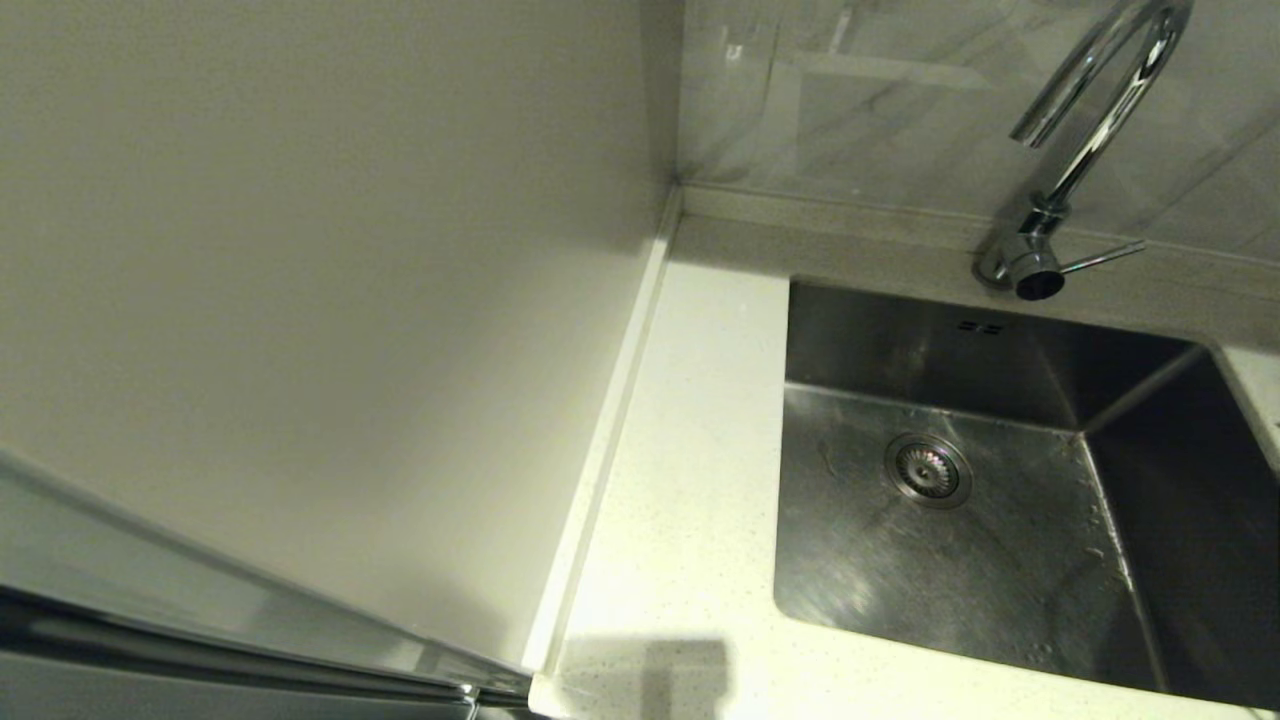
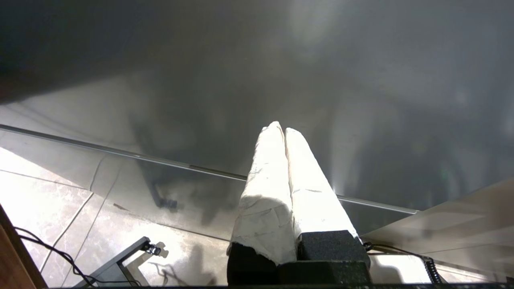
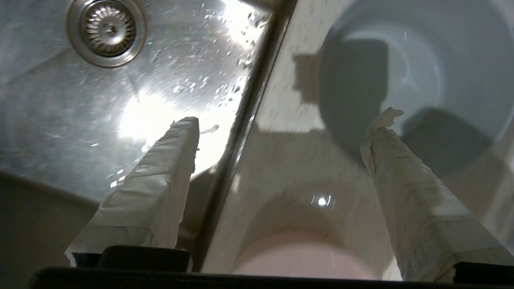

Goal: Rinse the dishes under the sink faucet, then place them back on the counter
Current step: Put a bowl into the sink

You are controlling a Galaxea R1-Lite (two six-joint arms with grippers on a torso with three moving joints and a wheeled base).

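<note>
With one finger over the grey-blue bowl's inside [image 3: 419, 67] and the other beyond the bowl's sink-side rim [image 3: 320, 94], my right gripper should keep lowering until it can pinch that rim.
My right gripper [image 3: 287, 120] is open wide over the counter [image 3: 289, 100], right at the sink's edge; one taped finger [image 3: 160, 188] hangs over the wet basin. A pale pink bowl [image 3: 301, 257] sits on the counter close under the wrist, between the fingers and touching neither. A grey-blue bowl [image 3: 421, 68] rests on the counter beyond the other finger [image 3: 405, 180]. The head view shows the sink [image 1: 1000, 560], the faucet [image 1: 1090, 130] and the counter [image 1: 690, 480], but no bowls or arms. My left gripper [image 2: 281, 128] is shut and empty, parked low.
The sink's drain strainer [image 3: 106, 30] and water drops show on the basin floor. The faucet's thin lever [image 1: 1100, 258] sticks out to the right at its base. A plain beige wall panel [image 1: 300, 300] bounds the counter on the left. Below the left gripper lies tiled floor [image 2: 48, 200].
</note>
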